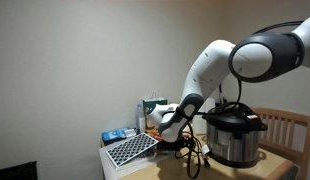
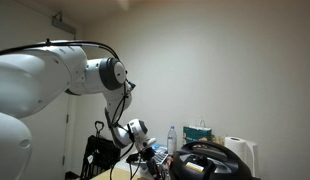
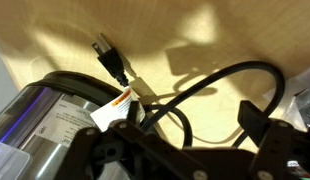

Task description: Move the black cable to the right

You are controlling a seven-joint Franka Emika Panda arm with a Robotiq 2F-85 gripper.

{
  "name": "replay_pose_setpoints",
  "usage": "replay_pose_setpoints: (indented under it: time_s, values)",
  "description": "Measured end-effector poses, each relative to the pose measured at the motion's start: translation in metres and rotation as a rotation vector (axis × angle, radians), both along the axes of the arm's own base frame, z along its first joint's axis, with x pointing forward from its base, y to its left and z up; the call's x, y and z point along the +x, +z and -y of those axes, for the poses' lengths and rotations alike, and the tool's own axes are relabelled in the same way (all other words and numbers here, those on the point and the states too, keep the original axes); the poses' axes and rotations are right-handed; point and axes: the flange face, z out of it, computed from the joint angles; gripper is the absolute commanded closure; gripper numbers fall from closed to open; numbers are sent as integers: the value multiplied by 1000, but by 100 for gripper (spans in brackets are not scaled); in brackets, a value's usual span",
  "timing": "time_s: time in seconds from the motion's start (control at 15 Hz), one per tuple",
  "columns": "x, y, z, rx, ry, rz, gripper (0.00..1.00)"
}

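The black cable's loop (image 3: 231, 70) goes lengthwise from one finger toward the other. I should turn my gripper until the loop's strands (image 3: 185, 97) go through the gripper's opening, and only then close it.
The black cable (image 3: 203, 83) lies in loose loops on the wooden table, its plug (image 3: 107, 55) pointing to the near side. One loop curves right under my gripper (image 3: 192, 114), which is open, with its dark fingers (image 3: 250, 116) on either side of the loop and nothing held. In an exterior view the gripper (image 1: 175, 135) hangs low over the table beside the cable (image 1: 195, 158), left of the cooker pot (image 1: 233, 135). My gripper (image 2: 145, 150) also shows low by the pot's black lid (image 2: 210, 165).
The silver-and-black cooker pot (image 3: 45, 115) with a white tag (image 3: 115, 108) stands close on the left of the wrist view. A black-and-white gridded board (image 1: 130, 148), boxes (image 1: 120, 134) and a wooden chair (image 1: 290, 130) surround the table. A bottle (image 2: 173, 138) and paper roll (image 2: 238, 152) stand behind.
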Motion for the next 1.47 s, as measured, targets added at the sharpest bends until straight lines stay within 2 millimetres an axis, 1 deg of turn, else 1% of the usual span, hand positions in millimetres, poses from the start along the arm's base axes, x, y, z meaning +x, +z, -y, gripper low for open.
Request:
replay_pose_setpoints:
  time_s: [0.13,0.27,0.47,0.67,0.8,0.87,1.0,1.2,1.33,1.47]
  values:
    - [3,0,-1,8,-16,22,0]
    - [11,1,-5,29,-68,84,0]
    - [25,12,-9,51,-122,175,0]
    - [36,30,3,48,-176,235,0]
    - [36,36,17,34,-226,221,0]
    - [36,38,21,31,-236,219,0]
    - [36,37,21,31,-234,213,0]
    - [36,27,23,25,-228,199,0]
    - [42,17,36,16,-240,196,0]
    - [51,8,55,12,-249,200,0]
